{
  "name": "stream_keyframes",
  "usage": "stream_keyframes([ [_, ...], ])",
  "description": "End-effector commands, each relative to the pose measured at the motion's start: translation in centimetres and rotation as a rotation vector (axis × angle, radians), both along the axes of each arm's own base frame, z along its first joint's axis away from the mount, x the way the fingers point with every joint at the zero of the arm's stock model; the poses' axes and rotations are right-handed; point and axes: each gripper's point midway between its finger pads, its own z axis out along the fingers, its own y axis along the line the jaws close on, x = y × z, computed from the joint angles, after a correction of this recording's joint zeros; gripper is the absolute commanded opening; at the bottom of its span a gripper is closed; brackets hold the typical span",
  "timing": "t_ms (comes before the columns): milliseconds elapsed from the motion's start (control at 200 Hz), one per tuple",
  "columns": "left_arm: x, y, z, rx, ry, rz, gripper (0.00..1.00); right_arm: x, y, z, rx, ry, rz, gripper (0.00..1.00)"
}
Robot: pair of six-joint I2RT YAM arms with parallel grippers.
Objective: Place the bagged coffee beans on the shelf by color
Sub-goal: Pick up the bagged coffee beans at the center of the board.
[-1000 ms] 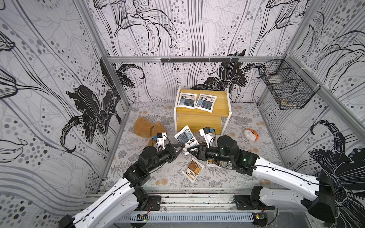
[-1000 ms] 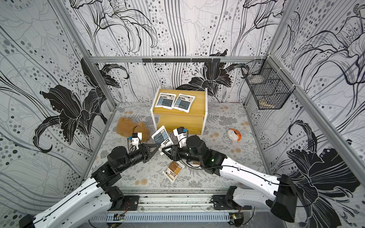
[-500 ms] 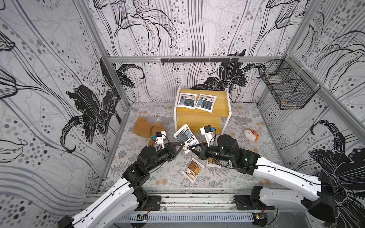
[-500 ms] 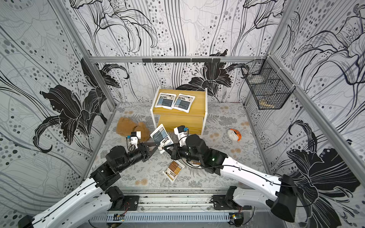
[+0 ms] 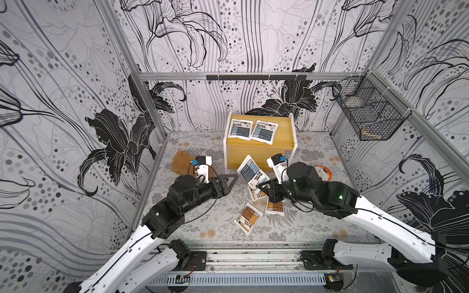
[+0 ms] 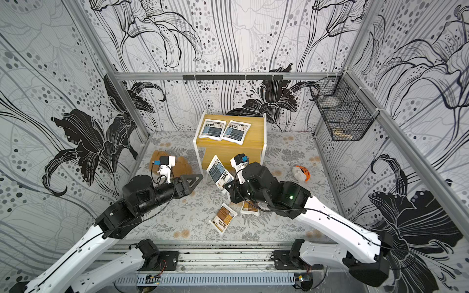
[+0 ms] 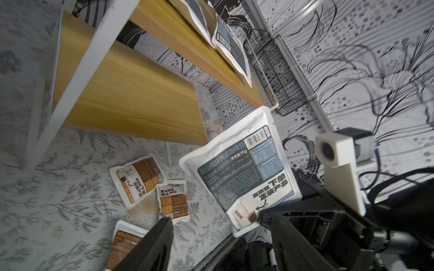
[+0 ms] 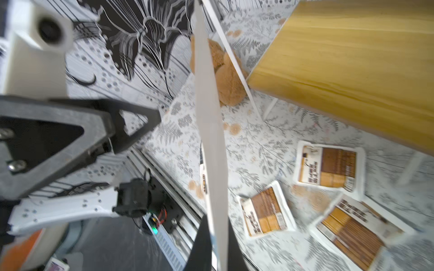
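The blue-panel bag's white end (image 5: 256, 184) points down in my right gripper, opposite to the shelved bags. My left gripper should grab its upper end (image 5: 246, 163) and turn it.
A blue-panel bag of coffee beans (image 5: 251, 170) (image 6: 218, 170) (image 7: 244, 171) stands tilted above the floor, in front of the shelf (image 5: 261, 148) (image 6: 253, 132). My right gripper (image 5: 261, 186) (image 8: 217, 248) is shut on its lower end; in the right wrist view the bag (image 8: 210, 140) shows edge-on. My left gripper (image 5: 231, 178) (image 7: 223, 239) is open just left of the bag, apart from it. Two blue-panel bags (image 5: 239, 129) (image 5: 264, 132) lie on the top board. Three brown-panel bags (image 7: 138, 180) (image 7: 173, 201) (image 7: 122, 246) lie on the floor below the grippers.
A brown teddy bear (image 5: 181, 162) lies left of the shelf, behind my left wrist. A white-and-orange toy (image 5: 323, 171) sits behind my right arm. A black wire basket (image 5: 368, 114) hangs on the right wall. The shelf's lower board (image 7: 131, 101) is bare.
My left gripper has opened, let go of the blue-panel bag and risen. My right gripper closed on the bag's lower end and now holds it alone.
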Motion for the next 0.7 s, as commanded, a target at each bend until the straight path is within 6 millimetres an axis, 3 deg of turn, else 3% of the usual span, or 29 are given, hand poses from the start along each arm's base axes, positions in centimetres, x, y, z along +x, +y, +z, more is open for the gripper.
stream_keyframes([
  [0,-0.5,-0.4,-2.4,0.325,-0.083,-0.155,0.7,-1.5,-2.3,-3.8,-0.271,0.047,0.097,0.0],
  [150,-0.2,-0.4,-1.4,0.514,-0.179,-0.25,0.68,-1.7,-1.7,-3.5,-0.304,0.042,0.158,0.0],
  [385,-0.7,-1.2,0.8,0.635,-0.347,-0.397,0.64,-3.1,0.0,-3.7,-0.325,0.077,0.314,0.0],
  [691,-1.3,-2.7,-0.9,0.734,-0.388,-0.599,0.58,-4.3,1.4,-2.3,-0.236,0.056,0.412,0.0],
])
